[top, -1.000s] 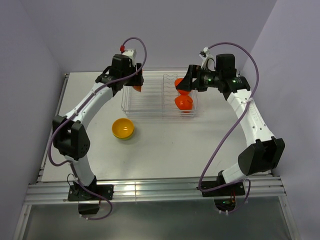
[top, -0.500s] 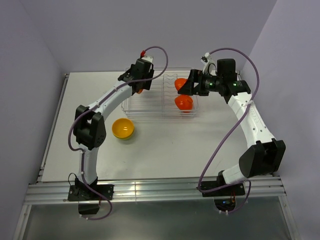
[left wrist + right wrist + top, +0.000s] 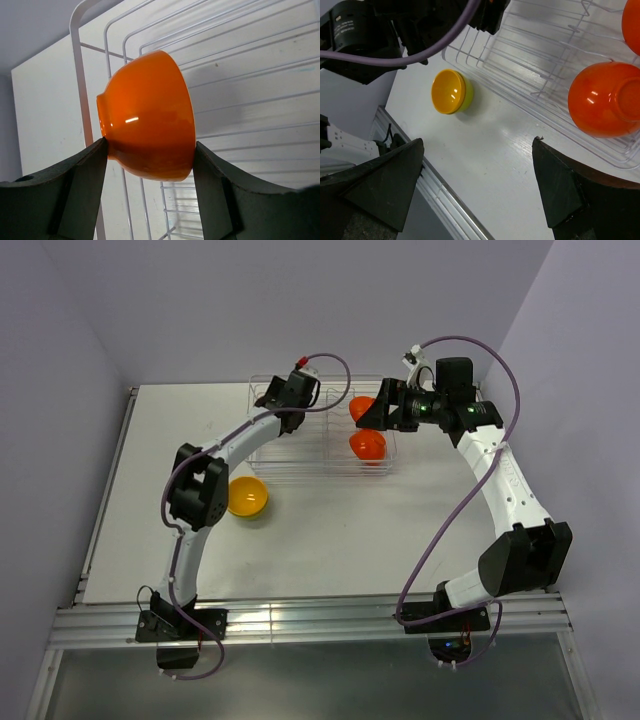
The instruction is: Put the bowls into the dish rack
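My left gripper should keep moving down the orange bowl (image 3: pixel 149 116), which hangs inside the dish rack's rim over empty ribs (image 3: pixel 220 107), until the bowl sits there, and then let go.
My left gripper (image 3: pixel 150 146) is shut on an orange bowl (image 3: pixel 147 115), held on its side over the ribs of the clear dish rack (image 3: pixel 240 75). In the top view the left gripper (image 3: pixel 290 410) hangs over the rack's (image 3: pixel 320 469) left-middle part, and the wrist hides the bowl. Two red-orange bowls (image 3: pixel 367 445) (image 3: pixel 359 406) sit in the rack's right end. My right gripper (image 3: pixel 376 412) is open and empty above them. A yellow bowl (image 3: pixel 246 497) with a yellow-green outside stands on the table in front of the rack's left end; it also shows in the right wrist view (image 3: pixel 451 91).
The right wrist view shows two red-orange bowls in the rack (image 3: pixel 520 65) and the left arm (image 3: pixel 370 40) at the top left. The table's metal front rail (image 3: pixel 300 620) runs along the near edge. Walls close in at the back and on both sides.
My left arm has come down with the orange bowl, which is still over the rack's left end. The right gripper shifted slightly, then stayed still.
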`<state>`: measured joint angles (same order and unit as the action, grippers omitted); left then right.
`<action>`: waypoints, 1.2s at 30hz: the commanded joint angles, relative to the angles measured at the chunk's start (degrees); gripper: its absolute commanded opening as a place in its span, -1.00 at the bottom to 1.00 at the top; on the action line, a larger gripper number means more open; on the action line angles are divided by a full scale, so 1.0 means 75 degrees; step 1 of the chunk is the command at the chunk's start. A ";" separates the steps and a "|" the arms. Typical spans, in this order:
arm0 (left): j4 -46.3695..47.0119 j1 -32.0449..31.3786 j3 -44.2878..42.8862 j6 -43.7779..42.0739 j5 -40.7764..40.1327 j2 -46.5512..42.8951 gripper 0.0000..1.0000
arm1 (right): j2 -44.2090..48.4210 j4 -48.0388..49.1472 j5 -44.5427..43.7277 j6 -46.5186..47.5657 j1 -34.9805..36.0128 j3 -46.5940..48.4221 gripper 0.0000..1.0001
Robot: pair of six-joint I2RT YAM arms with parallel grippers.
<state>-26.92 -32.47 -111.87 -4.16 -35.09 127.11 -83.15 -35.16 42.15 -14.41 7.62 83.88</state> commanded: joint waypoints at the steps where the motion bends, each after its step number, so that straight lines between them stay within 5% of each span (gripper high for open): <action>1: 0.0530 -0.0054 -0.0469 -0.0499 -0.0524 0.0079 -1.00 | 0.0119 0.0328 0.0169 -0.0082 -0.0055 0.0008 0.91; 21: 0.1210 -0.0194 -0.0752 -0.1308 -0.1239 0.0970 -0.87 | 0.0130 0.0352 0.0157 -0.0035 -0.0055 -0.0109 0.92; 31: 0.1070 -0.0206 -0.0669 -0.1121 -0.0736 0.0935 0.47 | 0.0154 0.0340 0.0157 0.0000 -0.0066 -0.0180 0.92; 36: 0.0870 -0.0206 -0.0763 -0.1015 -0.0489 0.0994 0.90 | 0.0142 0.0305 0.0134 0.0023 -0.0055 -0.0168 0.92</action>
<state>-20.84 -33.69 -115.15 -12.51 -39.97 134.96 -83.18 -34.30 42.76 -14.90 7.62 82.89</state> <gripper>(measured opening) 0.931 0.957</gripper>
